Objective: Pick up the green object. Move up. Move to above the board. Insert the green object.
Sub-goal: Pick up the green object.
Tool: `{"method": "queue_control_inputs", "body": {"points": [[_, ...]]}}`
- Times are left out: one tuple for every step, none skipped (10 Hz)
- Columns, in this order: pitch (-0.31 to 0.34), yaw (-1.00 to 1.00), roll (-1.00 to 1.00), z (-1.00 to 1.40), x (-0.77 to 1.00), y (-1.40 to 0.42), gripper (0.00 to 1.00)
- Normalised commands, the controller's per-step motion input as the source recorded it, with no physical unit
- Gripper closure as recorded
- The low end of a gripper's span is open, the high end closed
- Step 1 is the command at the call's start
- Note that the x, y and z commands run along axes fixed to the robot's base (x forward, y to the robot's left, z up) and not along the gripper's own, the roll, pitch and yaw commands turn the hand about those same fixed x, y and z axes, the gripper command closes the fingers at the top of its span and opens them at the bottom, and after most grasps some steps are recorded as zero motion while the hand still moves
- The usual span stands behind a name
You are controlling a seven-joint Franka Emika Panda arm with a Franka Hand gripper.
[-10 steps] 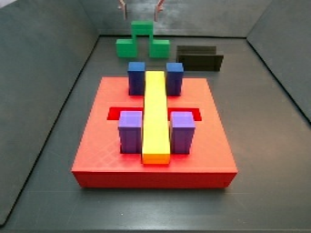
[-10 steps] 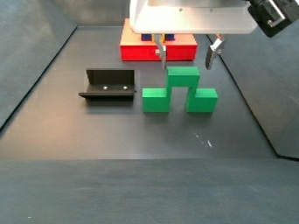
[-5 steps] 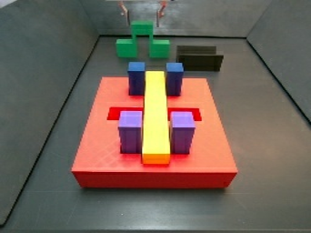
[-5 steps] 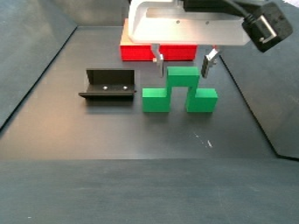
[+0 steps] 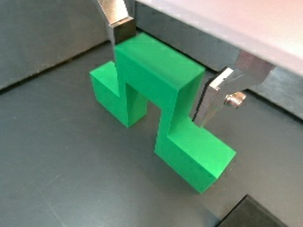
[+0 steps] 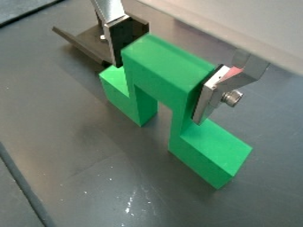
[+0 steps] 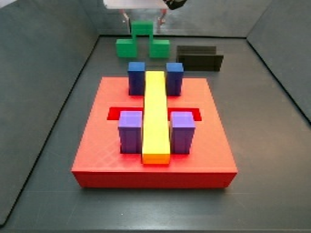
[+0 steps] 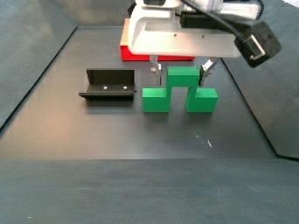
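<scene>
An open gap shows under the middle of the green object. The green object will straddle the yellow bar when I insert it.
The green object stands on the dark floor, its taller centre cube between two lower side cubes; it also shows in both wrist views and far back in a side view. My gripper is low over it, open. Its silver fingers straddle the centre cube, close to its sides, with a slight gap showing on one side. The red board bears blue and purple blocks and a yellow bar. Behind the gripper only the board's edge shows.
The dark fixture stands on the floor beside the green object; it also shows in a side view and a wrist view. Grey walls enclose the floor on both sides.
My gripper has come down, so its fingers now flank the green object's centre cube instead of hanging above it. The green object has not moved.
</scene>
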Motion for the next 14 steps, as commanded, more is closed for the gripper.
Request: {"method": "queue_control_inputs", "body": {"points": [[-0.084,0.0,0.0,-0.3,0.0,0.0,0.0],[0.0,0.0,0.0,-0.02,0.0,0.0,0.0],[0.0,0.0,0.0,0.0,0.0,0.0,0.0],[0.0,0.0,0.0,0.0,0.0,0.0,1.0],[0.0,0.0,0.0,0.0,0.0,0.0,1.0],[0.0,0.0,0.0,0.0,0.0,0.0,1.0],[0.0,0.0,0.0,0.0,0.0,0.0,1.0],[0.0,0.0,0.0,0.0,0.0,0.0,1.0],[0.0,0.0,0.0,0.0,0.0,0.0,1.0],[0.0,0.0,0.0,0.0,0.0,0.0,1.0],[0.0,0.0,0.0,0.0,0.0,0.0,1.0],[0.0,0.0,0.0,0.0,0.0,0.0,1.0],[0.0,0.0,0.0,0.0,0.0,0.0,1.0],[0.0,0.0,0.0,0.0,0.0,0.0,1.0]]}}
